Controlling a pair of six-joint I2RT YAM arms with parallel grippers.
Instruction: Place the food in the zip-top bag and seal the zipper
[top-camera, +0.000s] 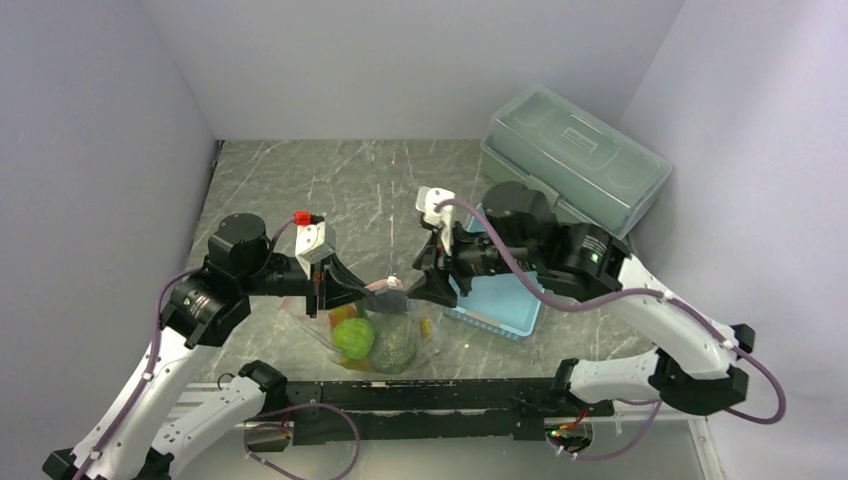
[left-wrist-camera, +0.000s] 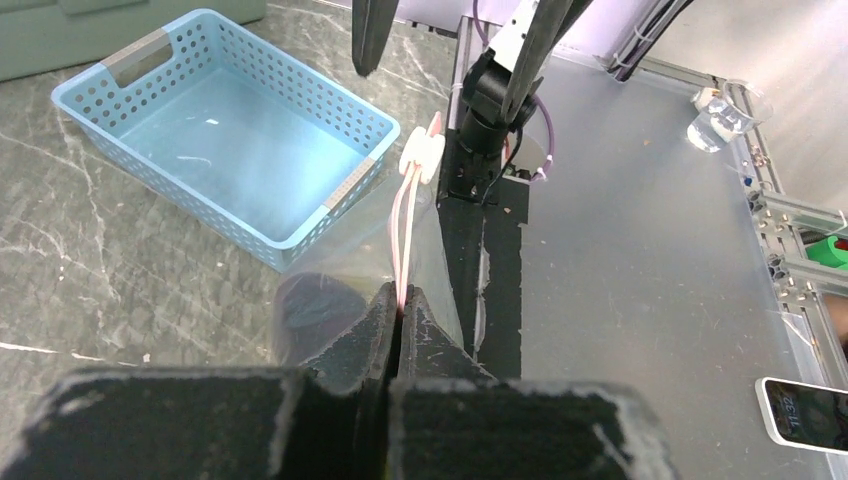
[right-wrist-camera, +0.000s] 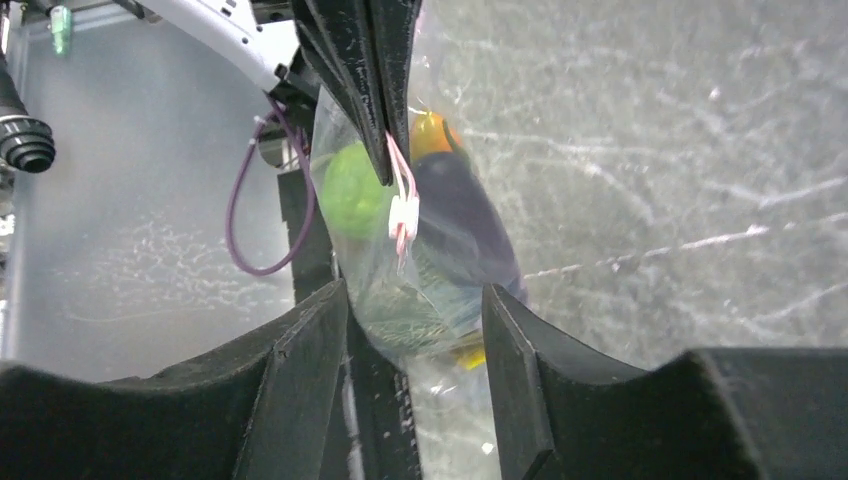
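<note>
Next, my right gripper pinches the zipper's tip before my left gripper takes the slider, because my left gripper is holding the pink zipper behind the white slider.
The clear zip-top bag stands on the table, just behind its near edge, holding the lime-green fruit, the dark-green melon and an orange piece. The right wrist view also shows the purple eggplant and a bit of yellow banana inside. My left gripper is shut on the pink zipper strip, with the white slider just beyond the jaws. My right gripper is open, its fingers on either side of the bag's lower part, apart from the slider.
An empty light blue basket sits right of the bag, under my right arm. A big grey-green lidded box stands at the back right. The black rail runs along the near edge below the bag.
</note>
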